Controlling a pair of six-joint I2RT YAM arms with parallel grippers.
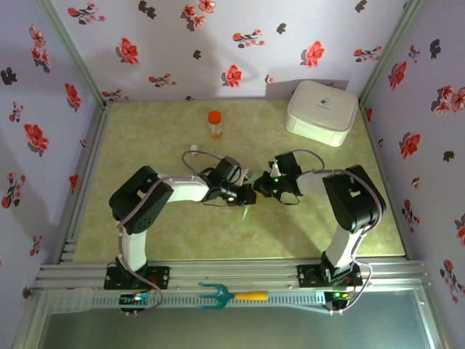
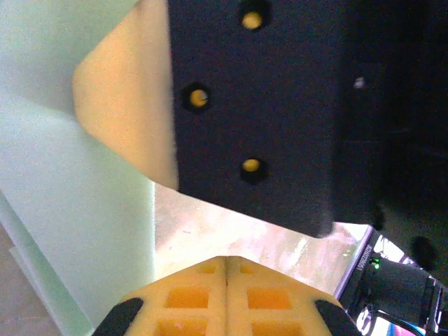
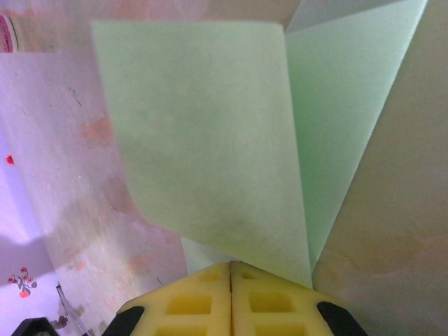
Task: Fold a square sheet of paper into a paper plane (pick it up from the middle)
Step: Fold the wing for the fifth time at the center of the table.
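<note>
The right gripper's body [image 2: 259, 98] is in the way ahead of the left gripper along the paper, so next the left gripper moves back toward the paper's near end [image 1: 245, 213].
The square sheet of paper [image 3: 203, 140], pale mint green with a crease and one flap curling over, rises straight out of the tips of my right gripper [image 3: 230, 264], which is shut on it. From above, just a green sliver of the paper [image 1: 245, 211] shows beneath the two grippers, which meet at the table's middle. My left gripper [image 2: 226, 260] is shut, its pads pressed together, and no paper shows between them. The paper [image 2: 70, 196] hangs to its left. The right gripper's black body [image 2: 259, 105] sits close in front of it. In the top view, the left gripper [image 1: 251, 195] almost touches the right gripper [image 1: 263, 190].
A white rounded box [image 1: 322, 110] stands at the back right. An orange-capped bottle [image 1: 214, 123] stands at the back centre. A teal fork-shaped tool [image 1: 218, 296] with a yellow handle lies on the front rail between the arm bases. Floral walls close in three sides.
</note>
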